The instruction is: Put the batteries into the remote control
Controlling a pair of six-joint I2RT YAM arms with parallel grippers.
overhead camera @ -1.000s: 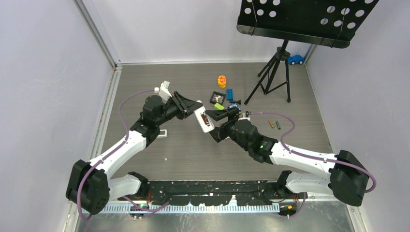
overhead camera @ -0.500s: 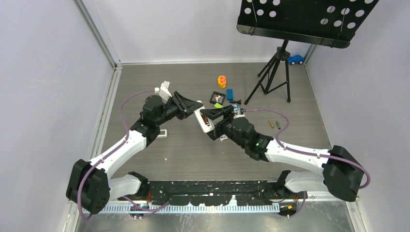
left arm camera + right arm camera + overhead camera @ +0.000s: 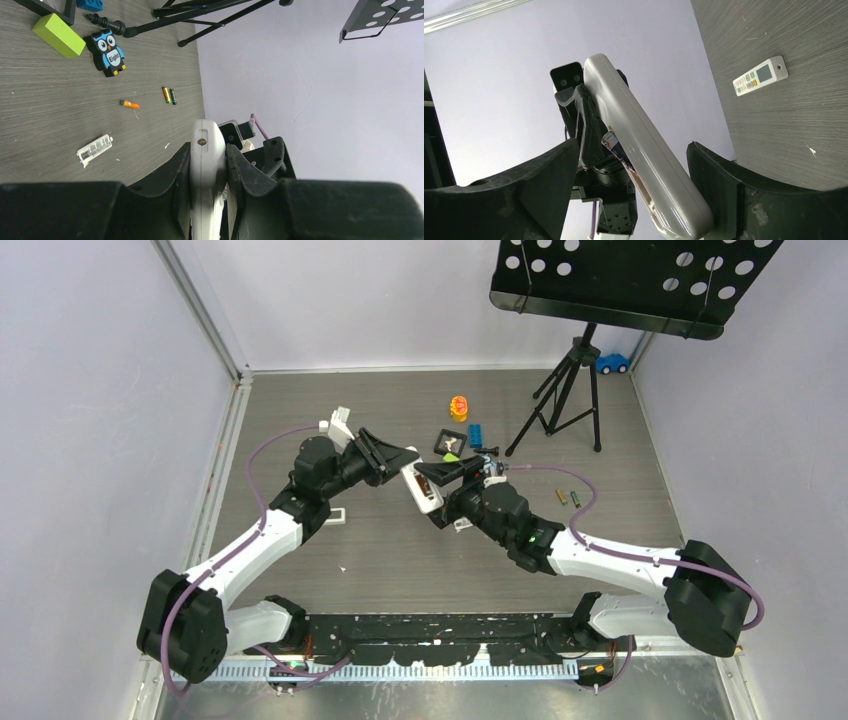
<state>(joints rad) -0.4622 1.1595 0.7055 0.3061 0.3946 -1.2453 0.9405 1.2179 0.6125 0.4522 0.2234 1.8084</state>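
The battery's end [image 3: 609,140] is sticking out of the remote control's compartment, so next my right gripper closes across the compartment [image 3: 423,483] first and pushes the battery in, then moves back.
My left gripper [image 3: 405,466] is shut on the white remote control [image 3: 423,491] and holds it lifted above the table, edge-on between the fingers [image 3: 207,150]. The right gripper [image 3: 440,483] stands open, its wide jaws either side of the remote control's [image 3: 649,155] free end without touching it [image 3: 633,147]. A labelled battery [image 3: 616,145] sits against the remote control's underside. One gold and one dark battery [image 3: 569,498] lie on the table to the right. They show side by side [image 3: 169,95] in the left wrist view, with an orange battery [image 3: 130,104] near them.
A slimmer white remote [image 3: 760,76] lies flat on the table. An owl tile [image 3: 111,52], a green block [image 3: 58,35], a blue block [image 3: 476,433] and a yellow-red toy [image 3: 459,408] sit behind the grippers. A black tripod stand [image 3: 570,390] rises at the back right.
The right arm has swung left and forward, bringing its open jaws around the remote control's end. The left arm and the remote control have stayed still.
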